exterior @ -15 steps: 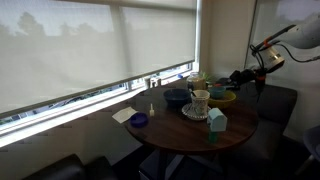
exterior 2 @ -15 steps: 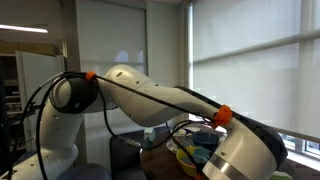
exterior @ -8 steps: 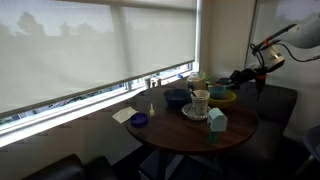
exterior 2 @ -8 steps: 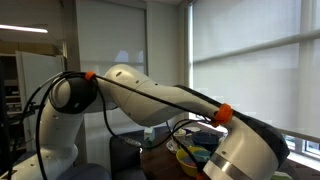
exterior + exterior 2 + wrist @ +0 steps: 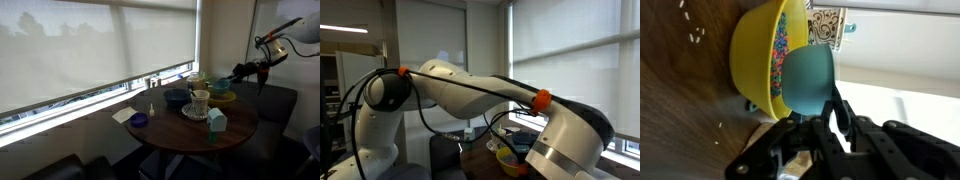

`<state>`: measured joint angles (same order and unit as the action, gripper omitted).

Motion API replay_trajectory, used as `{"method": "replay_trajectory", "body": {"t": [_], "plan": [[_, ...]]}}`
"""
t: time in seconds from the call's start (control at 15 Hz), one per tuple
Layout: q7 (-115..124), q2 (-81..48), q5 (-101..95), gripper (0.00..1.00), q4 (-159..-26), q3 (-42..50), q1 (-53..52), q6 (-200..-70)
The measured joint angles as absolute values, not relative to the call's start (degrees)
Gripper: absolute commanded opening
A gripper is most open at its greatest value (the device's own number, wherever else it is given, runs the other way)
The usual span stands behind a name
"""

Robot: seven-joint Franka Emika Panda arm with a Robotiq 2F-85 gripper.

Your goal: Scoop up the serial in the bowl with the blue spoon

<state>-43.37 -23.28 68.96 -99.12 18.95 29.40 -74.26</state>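
The blue spoon's scoop [image 5: 807, 80] is hanging over the yellow bowl's near rim, so the robot's gripper should bring the scoop further down into the cereal [image 5: 779, 55] before it raises the spoon.
In the wrist view the wide yellow bowl [image 5: 748, 55] stands on the wooden table with colourful cereal [image 5: 783, 45] inside. My gripper [image 5: 818, 120] is shut on the blue spoon [image 5: 808, 80]. It is in front of the yellow bowl's rim, at the near side, and I cannot tell whether it touches the cereal. In an exterior view the gripper [image 5: 245, 72] hovers just above and beside the yellow bowl [image 5: 222, 97] at the table's far side. The blue spoon can be made out there. The arm hides most of the table in an exterior view [image 5: 560, 130].
On the round table [image 5: 190, 130] stand a dark blue bowl [image 5: 176, 97], a white patterned mug [image 5: 200, 102], a teal box [image 5: 217, 122], a small blue dish [image 5: 139, 120] and a white napkin [image 5: 122, 115]. Loose cereal bits [image 5: 695, 38] lie beside the yellow bowl.
The arm has lifted and shifted slightly; the gripper with the blue spoon now sits a little higher by the yellow bowl. The things on the table have not moved.
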Motion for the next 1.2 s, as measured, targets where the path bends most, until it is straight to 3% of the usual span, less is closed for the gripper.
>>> {"method": "replay_trajectory", "body": {"t": [0.73, 0.87, 1.2], "plan": [[-41.2, -23.9, 63.6, 0.03, -98.0, 18.8, 28.4, -73.3], [-41.0, -24.8, 63.6, 0.38, -98.0, 18.8, 28.4, -74.5], [-39.6, -25.6, 63.6, 0.71, -97.9, 18.8, 28.4, -76.7]]}}
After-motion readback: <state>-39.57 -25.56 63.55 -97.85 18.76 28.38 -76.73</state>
